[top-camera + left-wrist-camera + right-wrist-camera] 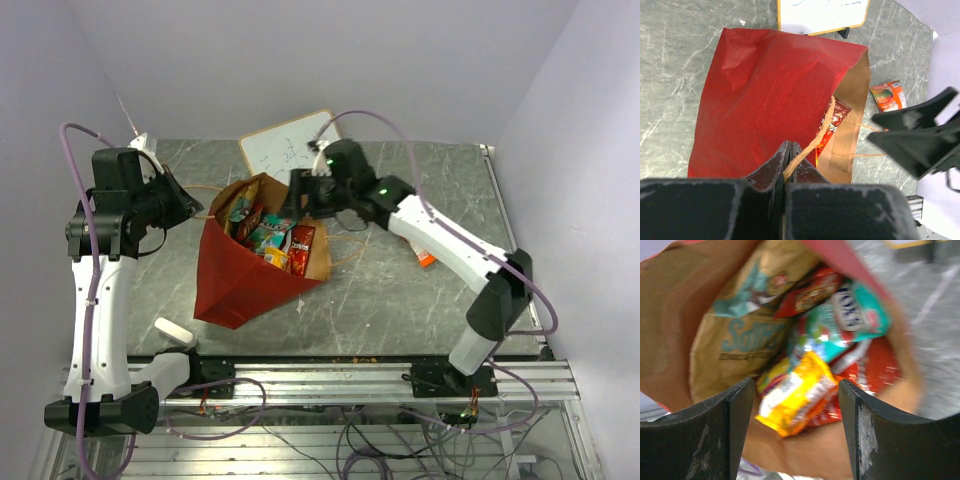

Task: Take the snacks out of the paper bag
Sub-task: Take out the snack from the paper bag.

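I keep moving my right gripper toward the tan pouch's top end, which stands free at the bag's opening, and close the gripper there.
The paper bag, red outside and brown inside, stands tilted on the table with its mouth open. My left gripper is shut on one thin loop handle and holds that side of the bag up. Inside lie several snacks: a yellow packet, a teal FOX'S packet, a red packet and a larger tan pouch. My right gripper hovers open just over the mouth, above the yellow packet, with nothing between its fingers. One orange packet lies on the table outside the bag.
A white framed writing board lies just behind the bag. The orange packet sits under my right forearm. A small white object rests near the left arm's base. Walls close in the table on three sides.
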Available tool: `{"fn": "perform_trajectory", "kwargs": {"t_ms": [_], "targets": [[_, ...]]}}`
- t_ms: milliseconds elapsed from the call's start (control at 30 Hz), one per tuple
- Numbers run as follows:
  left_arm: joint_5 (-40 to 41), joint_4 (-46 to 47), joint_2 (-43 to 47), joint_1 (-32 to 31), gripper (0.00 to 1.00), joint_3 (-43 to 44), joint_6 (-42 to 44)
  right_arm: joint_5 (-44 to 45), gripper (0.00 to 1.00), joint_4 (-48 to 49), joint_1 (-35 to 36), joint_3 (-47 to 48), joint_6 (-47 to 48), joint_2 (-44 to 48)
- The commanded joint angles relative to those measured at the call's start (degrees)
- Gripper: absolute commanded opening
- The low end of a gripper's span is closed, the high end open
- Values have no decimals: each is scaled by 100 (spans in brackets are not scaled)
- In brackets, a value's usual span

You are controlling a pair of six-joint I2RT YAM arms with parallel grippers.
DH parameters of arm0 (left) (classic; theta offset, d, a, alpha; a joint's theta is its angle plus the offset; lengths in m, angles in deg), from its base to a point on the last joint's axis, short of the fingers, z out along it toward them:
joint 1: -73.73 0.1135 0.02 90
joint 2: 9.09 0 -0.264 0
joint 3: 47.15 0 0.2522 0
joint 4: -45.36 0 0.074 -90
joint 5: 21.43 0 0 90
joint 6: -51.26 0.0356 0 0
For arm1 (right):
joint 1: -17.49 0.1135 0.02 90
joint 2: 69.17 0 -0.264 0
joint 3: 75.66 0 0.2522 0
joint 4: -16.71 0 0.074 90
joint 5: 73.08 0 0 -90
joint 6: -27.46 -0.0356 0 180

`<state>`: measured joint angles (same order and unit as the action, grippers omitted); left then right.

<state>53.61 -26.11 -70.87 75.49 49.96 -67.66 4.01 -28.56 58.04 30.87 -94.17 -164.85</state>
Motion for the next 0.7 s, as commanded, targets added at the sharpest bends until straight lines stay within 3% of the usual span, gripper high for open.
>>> {"fn": "perform_trajectory", "kwargs": {"t_ms": [0,300,667], "targets": [[-68,-13,-22,1,7,100,-91,224,67,685,641,359,-885,-625],[-117,-72,-40,2,7,181,-187,861,62,1276,917,732,-1911,-1356],[-72,-61,-23,4,7,211,-192,1678,64,1014,923,1861,-2460,-2289]]}}
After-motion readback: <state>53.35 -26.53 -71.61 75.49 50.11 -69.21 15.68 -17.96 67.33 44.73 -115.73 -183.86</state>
